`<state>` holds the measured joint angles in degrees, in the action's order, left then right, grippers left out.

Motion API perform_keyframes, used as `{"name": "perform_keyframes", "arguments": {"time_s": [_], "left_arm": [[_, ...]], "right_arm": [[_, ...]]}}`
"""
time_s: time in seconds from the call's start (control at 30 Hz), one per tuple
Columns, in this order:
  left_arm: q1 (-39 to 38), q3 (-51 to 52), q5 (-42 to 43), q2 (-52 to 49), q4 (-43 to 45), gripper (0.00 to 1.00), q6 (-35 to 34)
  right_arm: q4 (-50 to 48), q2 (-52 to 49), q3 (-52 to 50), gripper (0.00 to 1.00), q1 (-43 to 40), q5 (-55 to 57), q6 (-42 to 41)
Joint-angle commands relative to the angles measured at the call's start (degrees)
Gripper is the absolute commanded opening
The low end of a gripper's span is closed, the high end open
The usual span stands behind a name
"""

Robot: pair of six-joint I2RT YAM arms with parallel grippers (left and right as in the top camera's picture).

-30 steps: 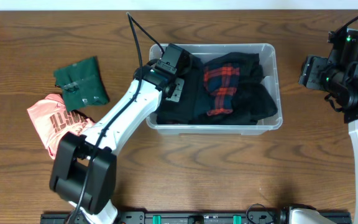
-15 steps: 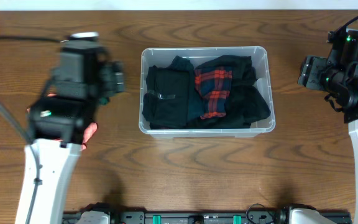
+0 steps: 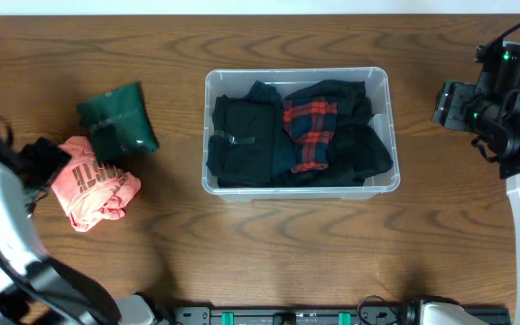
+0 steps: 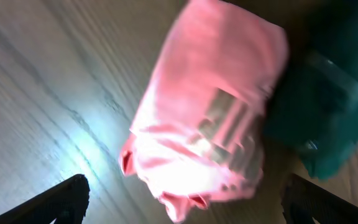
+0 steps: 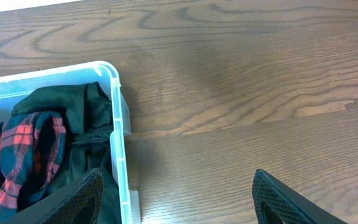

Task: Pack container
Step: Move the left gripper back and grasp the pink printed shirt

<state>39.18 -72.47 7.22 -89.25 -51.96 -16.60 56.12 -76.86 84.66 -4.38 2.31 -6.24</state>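
Observation:
The pink garment's width is between my left gripper's open fingers, so my left gripper should keep going down and close on the cloth next to the printed stripes.
The clear plastic container sits at the table's middle and holds black clothes and a red plaid garment. Its right rim also shows in the right wrist view. A pink garment and a dark green garment lie on the table to its left; both show in the left wrist view, pink and green. My left gripper is open and empty above the pink garment. My right gripper is open and empty, to the right of the container.
The wooden table runs all round the container. The left arm stands at the far left edge and the right arm at the far right. A black rail lies along the front edge.
The left arm has swung out of the container, over to the far left, and now hovers by the pink garment. The container has shifted slightly left. The right arm has not moved.

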Motion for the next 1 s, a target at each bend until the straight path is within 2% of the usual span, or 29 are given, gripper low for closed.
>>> {"name": "perform_keyframes", "arguments": {"time_s": [0.0,0.07,0.33,0.67,0.73,0.8,0.87,0.97], "left_arm": [[3.1,0.2,10.4,-5.5,1.4,0.98,3.6],[3.8,0.2,13.2,-9.4,2.1,0.98,4.8],[3.8,0.2,11.3,-21.2,3.8,0.98,5.2],[3.6,0.2,11.5,-23.3,4.0,1.00,5.2],[3.4,0.2,12.1,-23.3,4.0,0.95,6.1],[2.9,0.2,14.4,-23.3,4.3,0.85,9.1],[2.4,0.3,16.0,-23.3,4.5,0.82,9.8],[1.8,0.3,17.3,-23.3,4.3,0.64,11.3]], "right_arm": [[0.1,0.3,0.0,0.75,-0.4,0.0,0.8],[0.1,0.3,0.0,0.75,-0.4,0.0,0.8],[0.1,0.3,0.0,0.75,-0.4,0.0,0.8],[0.3,0.3,0.0,0.75,-0.4,0.0,0.8],[0.3,0.3,0.0,0.75,-0.4,0.0,0.8],[0.3,0.3,0.0,0.75,-0.4,0.0,0.8],[0.3,0.3,0.0,0.75,-0.4,0.0,0.8],[0.3,0.3,0.0,0.75,-0.4,0.0,0.8]]}}
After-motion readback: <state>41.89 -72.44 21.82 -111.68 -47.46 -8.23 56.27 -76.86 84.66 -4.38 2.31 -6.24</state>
